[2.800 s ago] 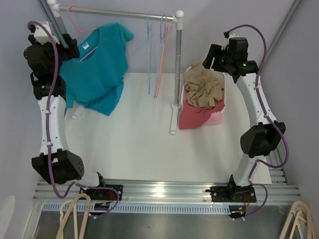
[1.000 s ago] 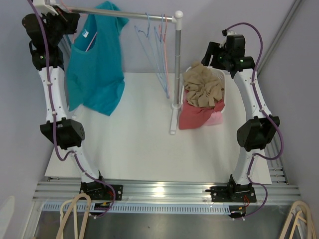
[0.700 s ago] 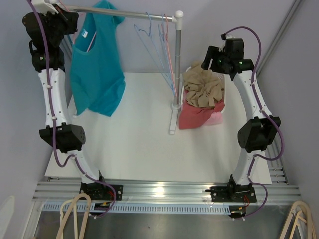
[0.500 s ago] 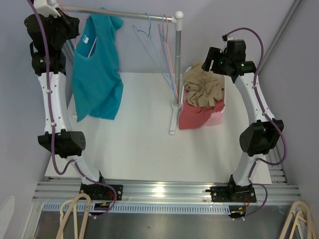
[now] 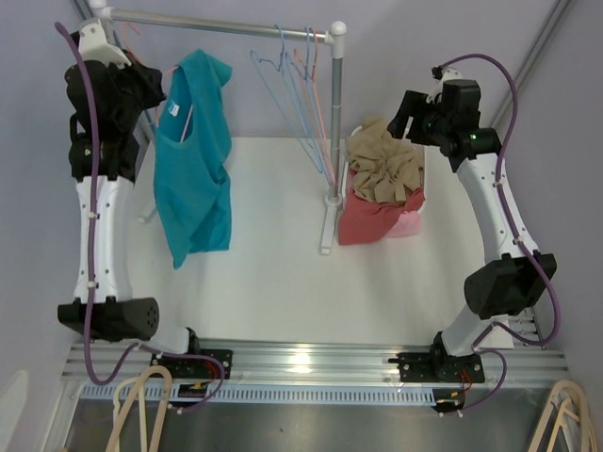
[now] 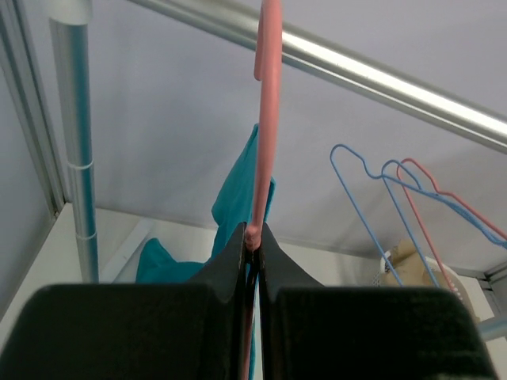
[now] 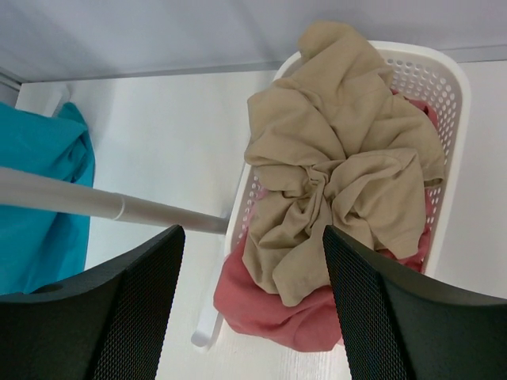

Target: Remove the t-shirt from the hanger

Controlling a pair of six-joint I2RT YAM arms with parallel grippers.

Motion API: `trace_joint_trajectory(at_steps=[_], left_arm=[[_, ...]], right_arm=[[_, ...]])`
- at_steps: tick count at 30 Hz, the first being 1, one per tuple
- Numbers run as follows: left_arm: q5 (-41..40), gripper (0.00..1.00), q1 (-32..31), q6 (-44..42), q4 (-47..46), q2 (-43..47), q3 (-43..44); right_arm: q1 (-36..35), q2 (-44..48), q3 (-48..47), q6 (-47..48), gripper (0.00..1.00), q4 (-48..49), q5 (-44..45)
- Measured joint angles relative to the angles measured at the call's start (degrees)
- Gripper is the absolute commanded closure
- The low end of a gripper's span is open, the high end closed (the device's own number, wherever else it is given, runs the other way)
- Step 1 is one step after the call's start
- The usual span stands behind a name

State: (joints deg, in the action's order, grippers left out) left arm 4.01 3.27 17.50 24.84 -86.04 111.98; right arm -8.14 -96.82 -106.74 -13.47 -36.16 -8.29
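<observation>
My left gripper is on the pink hanger's neck and the t-shirt's lower end hangs free. My right gripper should go on toward that end before it closes there.
A teal t-shirt hangs from a pink hanger at the rack's left end, just below the rail. My left gripper is shut on the hanger's neck, its jaws pressed together around the thin pink wire. The wrist view shows a strip of the t-shirt behind the jaws. Whether the hook touches the rail cannot be told. My right gripper hovers open above the basket with nothing between its fingers.
A white basket at the right holds a tan garment over a red one. Blue and pink empty hangers dangle beside the rack's right post. The post's foot lies on the white table.
My left arm has come up a little and toward the table's middle with the hanger, so the t-shirt now hangs at a different angle. The right arm has shifted a little to the right.
</observation>
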Motion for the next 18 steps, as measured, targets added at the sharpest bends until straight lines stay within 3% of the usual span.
trace_joint_trajectory(at_steps=[5, 11, 18], left_arm=[[-9.8, 0.99, -5.8, -1.7, -3.4, 7.2, -7.7], [-22.1, 0.99, -13.9, -4.5, -5.0, 10.6, -8.9], [-34.4, 0.99, -20.0, -5.5, -3.8, 14.4, -9.9]], right_arm=[[-0.1, 4.4, 4.7, 0.0, 0.25, 1.4, -0.1], [-2.2, 13.9, 13.7, 1.2, 0.25, 4.1, 1.8], [-11.6, 29.2, 19.7, 4.9, 0.25, 8.3, 2.0]])
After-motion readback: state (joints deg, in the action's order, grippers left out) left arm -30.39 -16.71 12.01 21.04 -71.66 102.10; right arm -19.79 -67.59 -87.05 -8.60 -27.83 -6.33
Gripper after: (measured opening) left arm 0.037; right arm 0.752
